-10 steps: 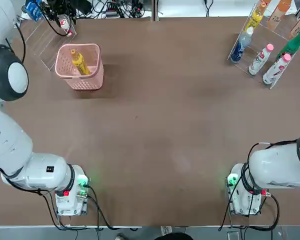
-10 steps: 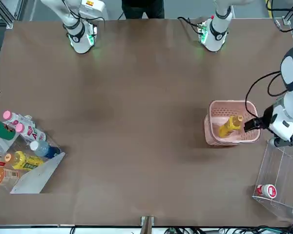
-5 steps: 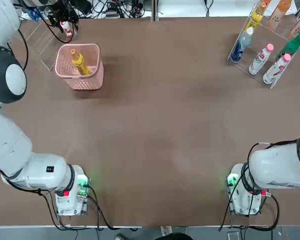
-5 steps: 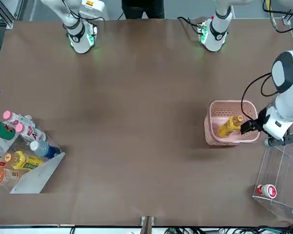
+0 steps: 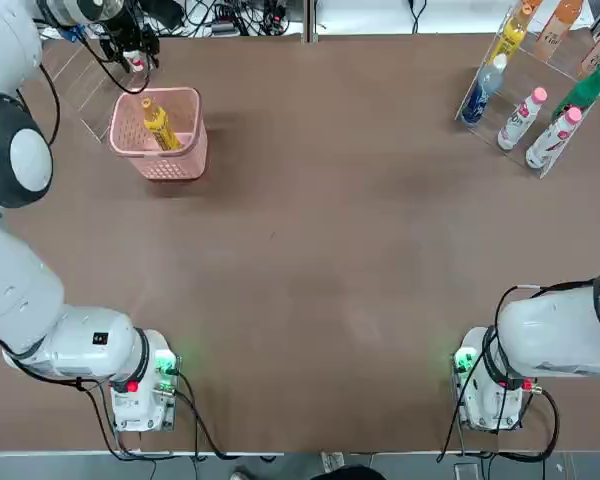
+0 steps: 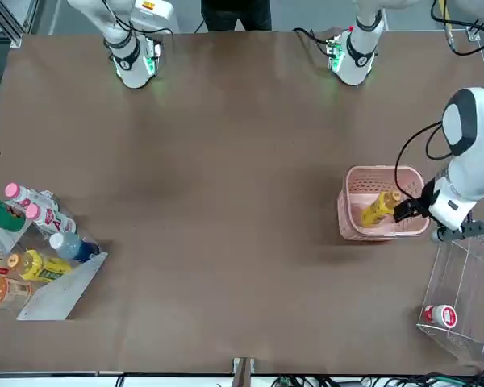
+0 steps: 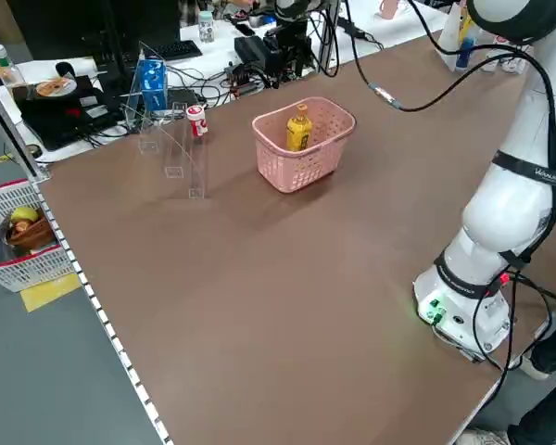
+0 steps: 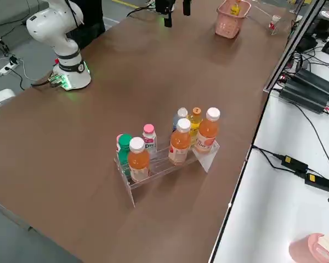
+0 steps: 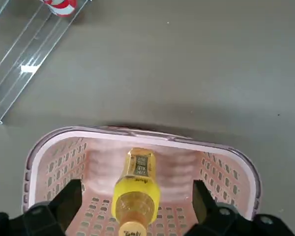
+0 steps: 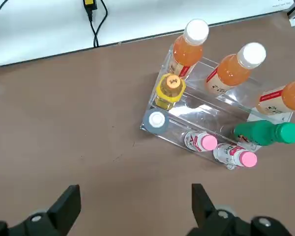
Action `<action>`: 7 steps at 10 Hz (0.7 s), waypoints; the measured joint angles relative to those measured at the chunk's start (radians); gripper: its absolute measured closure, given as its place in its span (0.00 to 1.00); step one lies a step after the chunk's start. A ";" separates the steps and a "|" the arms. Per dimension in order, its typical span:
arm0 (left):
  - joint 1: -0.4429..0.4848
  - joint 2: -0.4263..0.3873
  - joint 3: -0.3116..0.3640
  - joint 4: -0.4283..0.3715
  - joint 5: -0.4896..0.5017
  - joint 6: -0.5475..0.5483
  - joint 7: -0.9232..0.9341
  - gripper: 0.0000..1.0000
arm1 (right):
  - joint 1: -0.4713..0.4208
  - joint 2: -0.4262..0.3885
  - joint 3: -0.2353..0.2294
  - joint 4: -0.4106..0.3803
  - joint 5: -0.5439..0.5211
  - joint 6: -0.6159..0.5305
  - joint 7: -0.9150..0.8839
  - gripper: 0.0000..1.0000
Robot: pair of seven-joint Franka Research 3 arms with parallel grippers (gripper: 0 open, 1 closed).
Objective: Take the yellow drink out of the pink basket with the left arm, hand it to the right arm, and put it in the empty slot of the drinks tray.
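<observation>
The yellow drink [image 6: 377,211] has open space [image 6: 366,185] all around it, so I expect the drink to come free and leave the pink basket in place when the robot lifts the drink's cap.
The yellow drink [image 5: 158,125] [image 6: 379,207] [image 7: 299,128] leans inside the pink basket [image 5: 170,162] [image 6: 383,231] at the table's far left. My left gripper [image 6: 406,211] [image 9: 136,194] hovers open just above the basket. In the left wrist view the bottle's cap [image 9: 136,189] sits between the spread fingers, untouched. The drinks tray [image 5: 532,95] [image 8: 164,165] [image 10: 187,120] stands at the far right with several bottles. A bare gap [image 10: 209,115] shows in its middle. My right gripper [image 10: 134,199] hangs open and holds nothing, with the tray in its wrist view.
A clear acrylic rack [image 6: 460,282] [image 7: 171,139] holding a small red-and-white bottle [image 6: 441,314] stands just left of the basket. Cables and electronics [image 5: 220,15] crowd the back edge. Both arm bases [image 5: 140,385] [image 5: 490,385] sit at the near edge.
My left arm has swung its open gripper in over the basket, closer to the yellow drink. The right arm, the basket and the tray have not moved.
</observation>
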 joint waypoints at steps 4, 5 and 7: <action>-0.004 -0.021 -0.011 -0.053 0.000 0.051 -0.019 0.01 | 0.000 0.000 0.000 0.000 0.000 0.000 0.000 0.01; -0.004 -0.023 -0.015 -0.057 0.000 0.058 -0.020 0.01 | 0.000 0.000 0.000 0.000 0.000 0.000 0.000 0.01; -0.006 -0.023 -0.016 -0.080 0.002 0.098 -0.021 0.01 | 0.000 0.000 0.000 0.000 0.000 0.000 0.000 0.00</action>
